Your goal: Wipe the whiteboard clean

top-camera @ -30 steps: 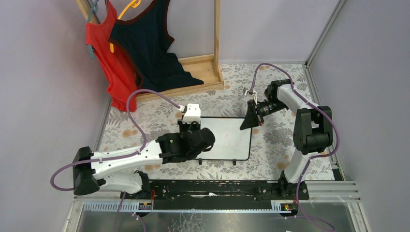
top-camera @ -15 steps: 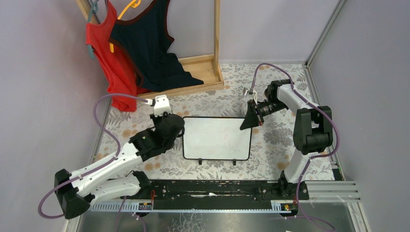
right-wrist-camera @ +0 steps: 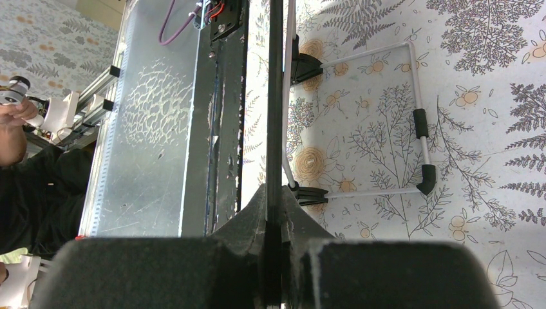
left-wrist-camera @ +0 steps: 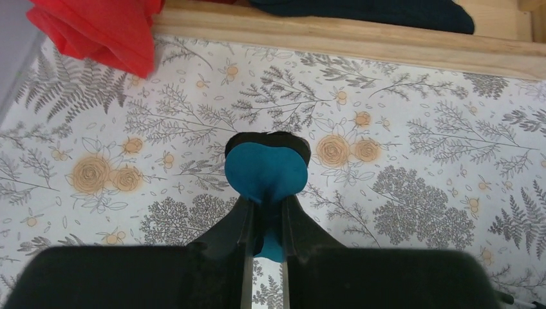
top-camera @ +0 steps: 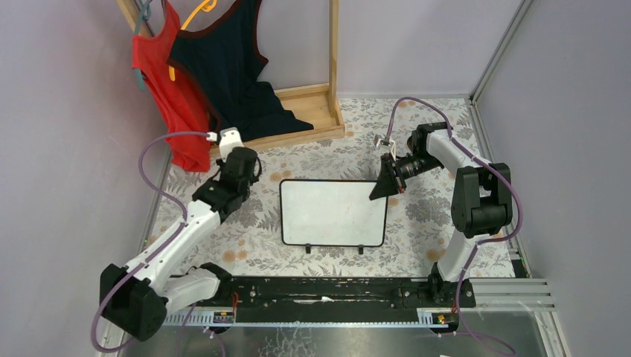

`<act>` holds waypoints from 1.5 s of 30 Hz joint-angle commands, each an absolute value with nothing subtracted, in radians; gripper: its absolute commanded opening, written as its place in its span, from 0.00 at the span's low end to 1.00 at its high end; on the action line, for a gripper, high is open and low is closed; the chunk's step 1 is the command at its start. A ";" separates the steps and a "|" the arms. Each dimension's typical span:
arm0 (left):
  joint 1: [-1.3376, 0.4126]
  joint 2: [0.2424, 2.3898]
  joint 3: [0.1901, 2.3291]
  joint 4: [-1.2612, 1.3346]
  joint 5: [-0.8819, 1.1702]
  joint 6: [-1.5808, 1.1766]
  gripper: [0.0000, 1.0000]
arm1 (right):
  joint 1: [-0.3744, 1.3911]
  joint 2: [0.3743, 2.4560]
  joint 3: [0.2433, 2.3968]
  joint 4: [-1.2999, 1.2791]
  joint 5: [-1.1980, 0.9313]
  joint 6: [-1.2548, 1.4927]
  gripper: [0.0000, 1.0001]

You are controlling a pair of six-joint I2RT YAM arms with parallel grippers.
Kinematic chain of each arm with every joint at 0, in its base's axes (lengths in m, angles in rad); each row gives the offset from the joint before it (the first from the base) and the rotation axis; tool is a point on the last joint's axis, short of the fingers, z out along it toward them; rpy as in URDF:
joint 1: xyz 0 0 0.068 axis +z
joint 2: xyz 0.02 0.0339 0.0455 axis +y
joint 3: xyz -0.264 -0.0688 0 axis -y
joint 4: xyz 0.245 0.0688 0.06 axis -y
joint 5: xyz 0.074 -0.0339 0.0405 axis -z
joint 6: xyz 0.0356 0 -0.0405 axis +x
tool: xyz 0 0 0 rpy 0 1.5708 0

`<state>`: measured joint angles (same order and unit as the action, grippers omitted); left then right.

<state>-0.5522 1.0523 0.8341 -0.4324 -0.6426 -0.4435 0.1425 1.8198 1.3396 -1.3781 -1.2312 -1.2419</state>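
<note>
The whiteboard's side is blank and the flowered cloth next to it is clear, so my left gripper goes on lowering the eraser until it rests there.
The whiteboard has a blank white face and a thin black frame. It stands tilted at the table's middle on two small black feet. My right gripper is shut on its top right corner; the right wrist view shows the board edge-on between the fingers, with its wire stand behind. My left gripper is left of the board, apart from it, above the flowered cloth. It is shut on the blue-black eraser, which sticks out past the fingertips.
A wooden rack base with a red top and a dark top hanging over it stands at the back left. The red cloth hangs close ahead of my left gripper. A black rail runs along the near edge.
My left arm has swung off the board's left part and away to the back left, carrying the eraser. The right gripper and the board have not moved.
</note>
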 commanded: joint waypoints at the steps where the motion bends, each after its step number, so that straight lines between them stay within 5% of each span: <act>1: -0.355 1.131 0.895 -0.355 -0.358 -0.391 0.03 | 0.156 1.822 1.341 -1.459 -1.247 -1.229 0.00; 10: -0.171 1.407 0.985 -0.346 -0.079 -0.348 0.02 | 0.156 1.818 1.345 -1.460 -1.247 -1.227 0.00; 25: -0.161 1.545 1.096 -0.555 -0.038 -0.334 0.15 | 0.156 1.818 1.345 -1.460 -1.250 -1.232 0.00; 45: -0.177 1.695 1.043 -0.524 -0.007 -0.354 0.15 | 0.156 1.806 1.344 -1.459 -1.250 -1.231 0.00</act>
